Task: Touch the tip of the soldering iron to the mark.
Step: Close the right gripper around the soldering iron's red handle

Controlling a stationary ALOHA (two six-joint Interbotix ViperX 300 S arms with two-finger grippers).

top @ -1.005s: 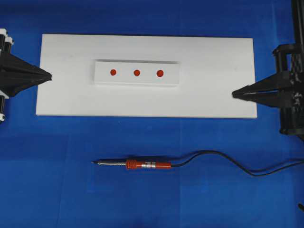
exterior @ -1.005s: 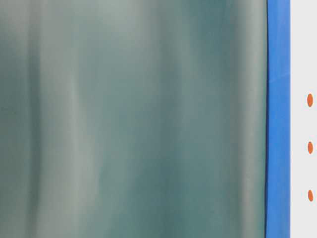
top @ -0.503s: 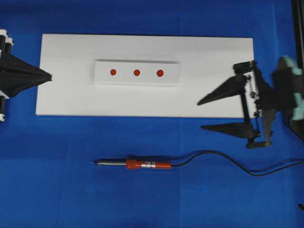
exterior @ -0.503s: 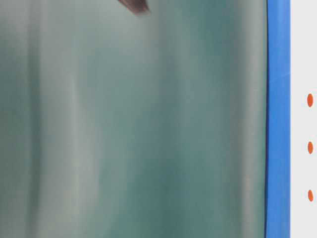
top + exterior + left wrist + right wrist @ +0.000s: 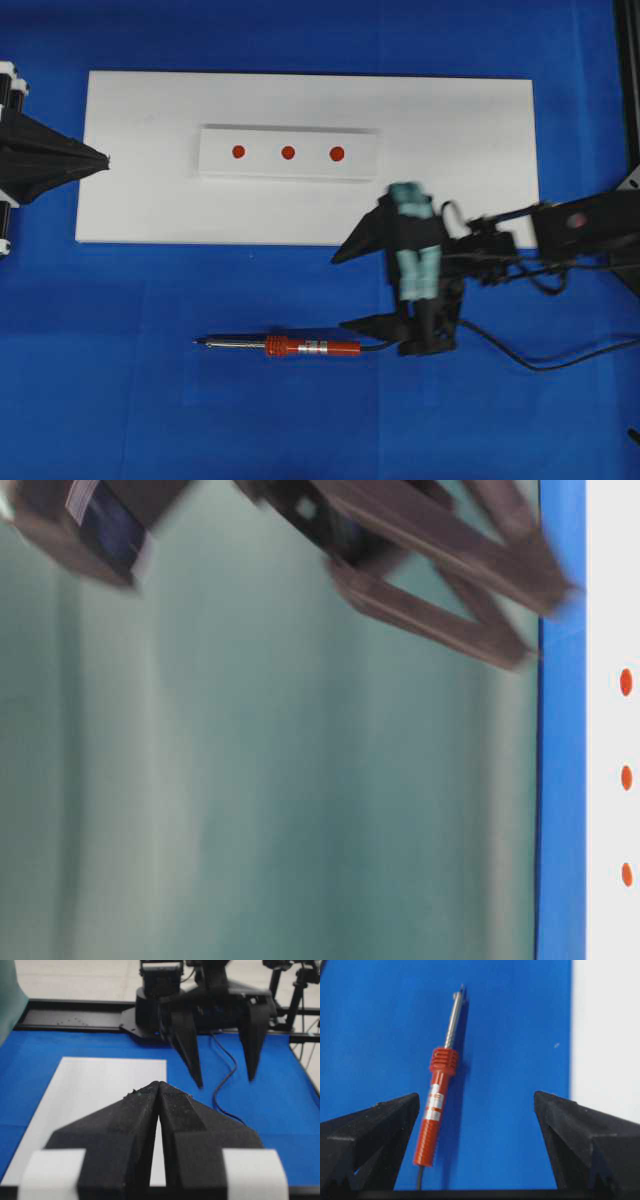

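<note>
My gripper will trail the cord [image 5: 377, 347] onto the white board when it carries the soldering iron, because the cord lies in a slack curve [image 5: 541, 368] behind the soldering iron's handle.
The soldering iron [image 5: 312, 348] lies flat on the blue mat, its tip [image 5: 197, 343] pointing left and its cord [image 5: 500, 345] trailing right. In the right wrist view the iron [image 5: 436, 1110] lies ahead by the left finger, tip [image 5: 462, 987] far. The mark [image 5: 238, 152] is the left-end red dot on the white block [image 5: 360, 165]. My right gripper [image 5: 340, 292] is open and empty, just above the handle's cord end. My left gripper [image 5: 105, 160] is shut and empty at the board's left edge.
The block sits on a large white board [image 5: 450, 150] on the blue mat. Two more red dots [image 5: 288, 153] [image 5: 337, 154] lie right of the mark. The left wrist view shows my right gripper [image 5: 225, 1081] open across the board. The table-level view is mostly blurred.
My right gripper has opened and swung from the board's right edge leftward and toward the front, to just above the iron's handle end. The left gripper and the iron have not moved.
</note>
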